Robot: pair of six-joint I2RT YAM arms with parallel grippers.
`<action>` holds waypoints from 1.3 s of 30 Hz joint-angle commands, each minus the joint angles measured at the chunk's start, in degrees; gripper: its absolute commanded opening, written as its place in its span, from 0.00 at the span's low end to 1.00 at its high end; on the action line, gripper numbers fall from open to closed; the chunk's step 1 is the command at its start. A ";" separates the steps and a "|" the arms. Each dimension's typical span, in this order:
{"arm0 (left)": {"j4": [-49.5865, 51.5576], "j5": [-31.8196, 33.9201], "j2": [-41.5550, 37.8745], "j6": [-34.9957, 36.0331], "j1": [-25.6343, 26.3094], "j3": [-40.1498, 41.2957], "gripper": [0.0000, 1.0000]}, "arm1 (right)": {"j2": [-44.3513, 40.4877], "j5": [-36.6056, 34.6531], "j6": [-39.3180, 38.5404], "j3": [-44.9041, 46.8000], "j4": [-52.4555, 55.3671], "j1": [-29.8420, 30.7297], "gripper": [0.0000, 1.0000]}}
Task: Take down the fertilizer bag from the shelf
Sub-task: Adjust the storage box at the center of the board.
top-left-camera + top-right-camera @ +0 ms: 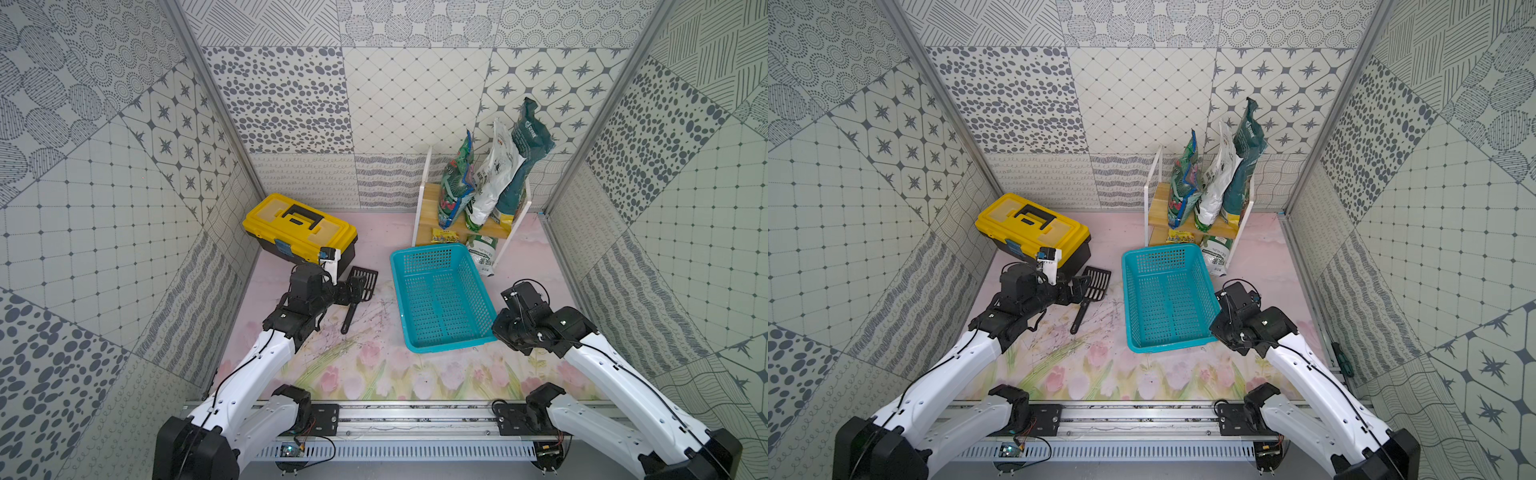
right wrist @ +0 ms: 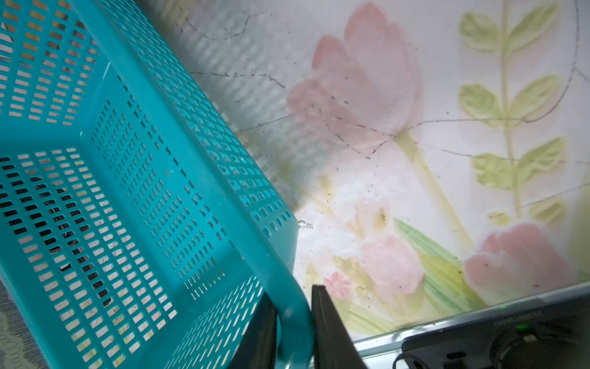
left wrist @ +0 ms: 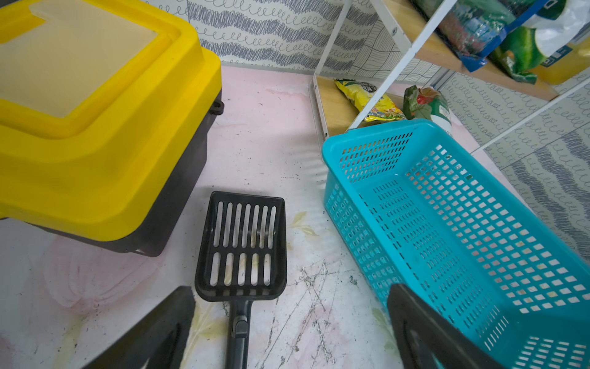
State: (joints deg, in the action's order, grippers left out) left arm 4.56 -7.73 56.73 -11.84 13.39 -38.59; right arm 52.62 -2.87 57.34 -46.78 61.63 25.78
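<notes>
My right gripper should turn the teal basket crosswise by its rim [image 1: 486,308] before it reaches for the green patterned bag, because the teal basket's far end [image 1: 428,249] is crowding the front of the shelf.
The shelf [image 1: 429,195] [image 1: 1160,199] stands at the back right, by the wall. Three fertilizer bags stand upright on its upper board: a green patterned bag [image 1: 455,183] [image 1: 1183,183], a white bag [image 1: 496,178] and a dark teal bag [image 1: 525,153]. My left gripper [image 3: 292,289] is open, low over a black scoop [image 3: 242,246], far from the shelf. My right gripper [image 2: 292,303] is shut on the rim of a teal basket [image 2: 191,134] at its near right corner [image 1: 494,332], one finger inside and one outside.
The teal basket [image 1: 428,249] lies on the mat directly in front of the shelf. A yellow packet [image 1: 444,236] and a white-green bag [image 1: 482,253] lie on the lower board. A yellow toolbox [image 1: 299,226] sits back left, the scoop [image 1: 361,282] beside it.
</notes>
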 commanded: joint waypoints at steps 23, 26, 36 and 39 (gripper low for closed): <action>1.60 0.77 1.19 0.32 1.42 -0.04 1.00 | 20.76 -1.84 -18.13 -18.84 1.30 -11.70 0.70; 1.42 1.01 1.43 0.32 1.50 -0.22 1.00 | 14.55 -0.55 -9.71 -13.62 4.61 -8.99 0.71; 1.54 -0.36 4.27 -0.51 1.53 -1.40 1.00 | 0.40 -3.58 14.91 0.41 1.56 4.64 0.60; 1.61 0.20 4.01 -0.07 1.39 -1.36 1.00 | 4.14 -1.25 15.81 1.66 -5.05 5.47 0.57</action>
State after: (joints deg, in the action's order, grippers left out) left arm 5.89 -7.18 60.58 -11.99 14.61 -39.24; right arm 54.17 -5.58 68.01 -45.98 64.55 30.50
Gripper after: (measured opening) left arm 0.996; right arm 0.576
